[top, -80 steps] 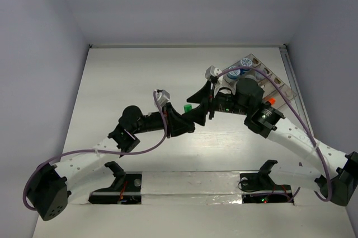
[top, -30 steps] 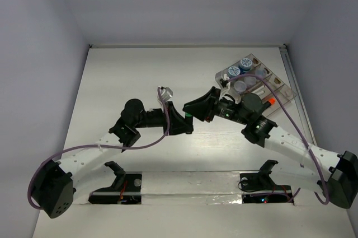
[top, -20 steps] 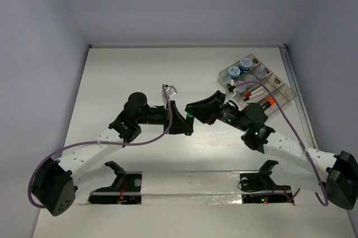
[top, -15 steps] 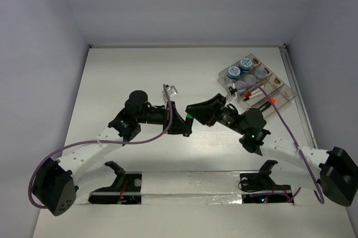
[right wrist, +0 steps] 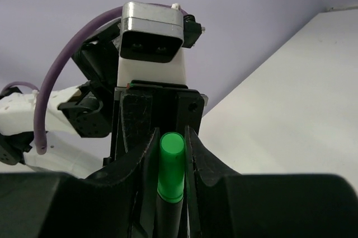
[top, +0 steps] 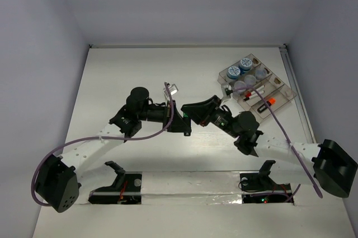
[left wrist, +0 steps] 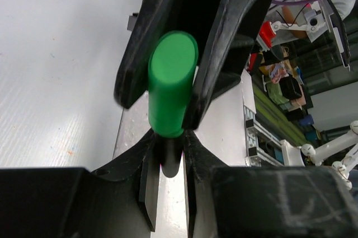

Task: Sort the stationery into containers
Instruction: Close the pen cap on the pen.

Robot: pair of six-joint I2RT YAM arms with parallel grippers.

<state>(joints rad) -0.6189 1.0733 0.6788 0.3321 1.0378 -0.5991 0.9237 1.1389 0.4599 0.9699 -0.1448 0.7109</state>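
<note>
I should pull my left gripper off while it stays closed, before my right gripper carries the highlighter (left wrist: 171, 89), now gripped by both, to the orange-tipped marker's compartment (top: 273, 106).
A stubby black highlighter with a green cap (left wrist: 172, 81) hangs over the middle of the table, and both grippers meet on it. My right gripper (right wrist: 172, 148) is shut on it, with the green cap (right wrist: 172, 165) between its fingers. My left gripper (left wrist: 168, 157) is shut on the dark part just under the cap. From above, the left gripper (top: 183, 121) and right gripper (top: 192, 116) touch tip to tip, and the highlighter is almost hidden. The clear compartment tray (top: 285, 88) sits at the back right, apart from both grippers.
In the tray lie blue-lidded pots (top: 234, 70), paler pots (top: 250, 80), white pens (top: 256, 93) and an orange-tipped marker (top: 272, 101). The right arm's purple cable (top: 274, 116) arcs over the tray's near side. Two arm mounts sit at the near edge.
The right arm has swung its wrist toward the near edge and away from the tray. The left arm's elbow has shifted slightly back. The right gripper has closed on the highlighter.
</note>
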